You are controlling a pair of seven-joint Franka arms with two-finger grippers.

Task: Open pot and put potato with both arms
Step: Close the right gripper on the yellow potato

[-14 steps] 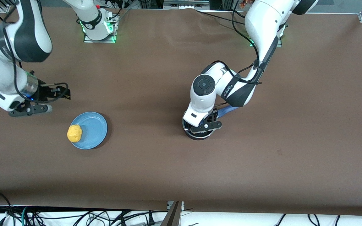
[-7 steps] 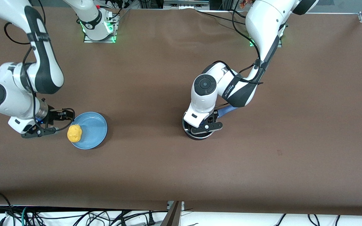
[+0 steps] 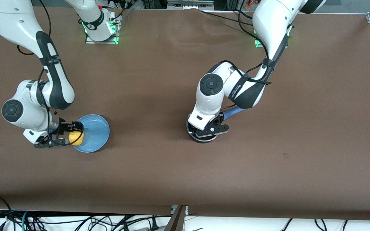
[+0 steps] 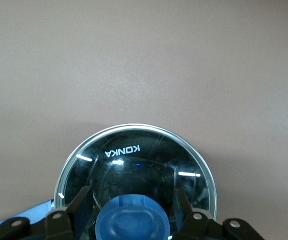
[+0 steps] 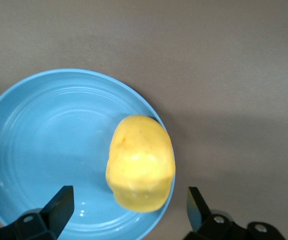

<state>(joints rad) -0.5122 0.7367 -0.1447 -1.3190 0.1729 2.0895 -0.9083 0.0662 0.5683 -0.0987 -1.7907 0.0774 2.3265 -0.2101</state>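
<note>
My left gripper's fingers are only a little way around the blue knob (image 4: 132,219). I should open them, go down closer to the glass lid (image 4: 134,172) and close around the knob before I lift.
The black pot (image 3: 201,138) stands mid-table with its glass lid (image 4: 134,155) on and its blue handle (image 3: 234,112) pointing toward the left arm's base. My left gripper (image 4: 133,194) is low over the lid, open, one finger (image 4: 80,199) on each side of the blue knob (image 4: 133,222) with a small gap on both sides. The yellow potato (image 5: 141,162) lies on the rim of the light-blue plate (image 5: 44,145), at the edge toward the right arm's end. My right gripper (image 5: 129,200) is open and wide, straddling the potato (image 3: 76,137) without touching it.
Brown table cloth surrounds the plate (image 3: 95,133) and the pot, with wide bare room between them. The arms' bases stand along the edge farthest from the front camera. Cables hang below the edge nearest to it.
The right arm swung down and across to the plate, bringing its open gripper round the potato. The left gripper stayed over the pot's lid with barely any shift.
</note>
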